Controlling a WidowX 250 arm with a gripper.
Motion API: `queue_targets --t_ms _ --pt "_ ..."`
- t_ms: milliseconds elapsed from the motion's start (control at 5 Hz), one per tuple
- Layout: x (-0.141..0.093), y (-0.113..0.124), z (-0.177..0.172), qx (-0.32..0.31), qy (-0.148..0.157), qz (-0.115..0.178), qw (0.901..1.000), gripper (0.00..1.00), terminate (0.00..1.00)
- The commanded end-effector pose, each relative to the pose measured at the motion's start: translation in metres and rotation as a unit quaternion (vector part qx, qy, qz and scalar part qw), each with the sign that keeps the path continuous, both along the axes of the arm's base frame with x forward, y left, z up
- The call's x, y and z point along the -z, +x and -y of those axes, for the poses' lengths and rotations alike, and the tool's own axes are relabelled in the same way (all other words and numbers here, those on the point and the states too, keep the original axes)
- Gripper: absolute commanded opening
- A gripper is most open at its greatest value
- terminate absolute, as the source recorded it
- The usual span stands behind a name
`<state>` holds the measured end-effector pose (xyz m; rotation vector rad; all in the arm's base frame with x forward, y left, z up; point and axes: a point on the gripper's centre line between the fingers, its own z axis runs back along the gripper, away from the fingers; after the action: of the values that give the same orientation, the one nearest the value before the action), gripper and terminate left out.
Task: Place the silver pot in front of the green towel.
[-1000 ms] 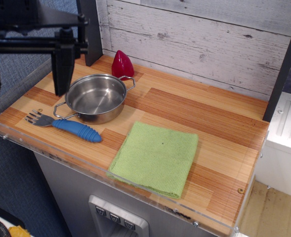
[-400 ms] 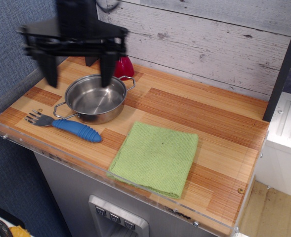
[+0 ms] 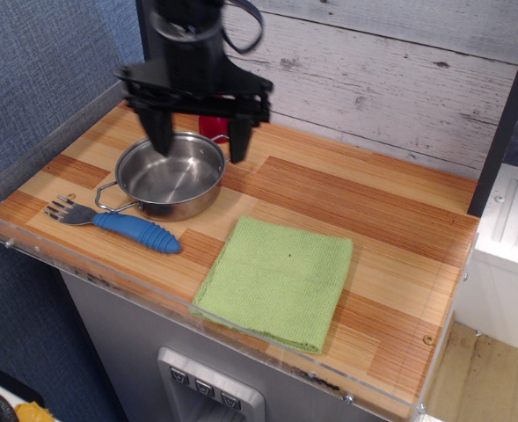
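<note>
The silver pot (image 3: 172, 176) will leave the fork lying in place when I lift the pot, because the front wire handle (image 3: 113, 200) is clear of the fork.
The silver pot (image 3: 169, 180) sits on the wooden counter at the left, its two wire loop handles at front left and back right. The green towel (image 3: 277, 280) lies flat near the front edge, right of the pot and apart from it. My black gripper (image 3: 200, 143) hangs open above the pot's back right rim, one finger (image 3: 160, 132) over the pot's back edge, the other (image 3: 239, 141) just outside its right side. It holds nothing.
A fork with a blue handle (image 3: 118, 223) lies in front of the pot. A red object (image 3: 212, 126) stands behind the pot, mostly hidden by the gripper. A clear plastic lip (image 3: 153, 303) edges the counter front. The plank wall (image 3: 373, 70) is behind.
My gripper has swung from the far left edge rightward across the pot, now hanging over its back right rim. The pot, fork and towel have not moved.
</note>
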<state>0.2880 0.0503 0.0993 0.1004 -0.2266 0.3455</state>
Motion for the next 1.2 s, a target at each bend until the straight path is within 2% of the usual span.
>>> queue_targets --t_ms 0,200,400,600,1000 --pt "0.021 0.028 -0.007 0.018 -0.011 0.009 0.9997 1.0 0.0" --pt "0.042 0.037 -0.009 0.016 -0.018 -0.006 0.9997 1.0 0.0" --pt "0.055 0.043 -0.011 0.016 -0.01 -0.019 0.9996 1.0 0.0" --pt "0.065 0.044 -0.017 0.013 -0.004 -0.026 0.9996 1.0 0.0" --pt "0.072 0.043 -0.022 0.008 -0.01 -0.033 0.9994 1.0 0.0"
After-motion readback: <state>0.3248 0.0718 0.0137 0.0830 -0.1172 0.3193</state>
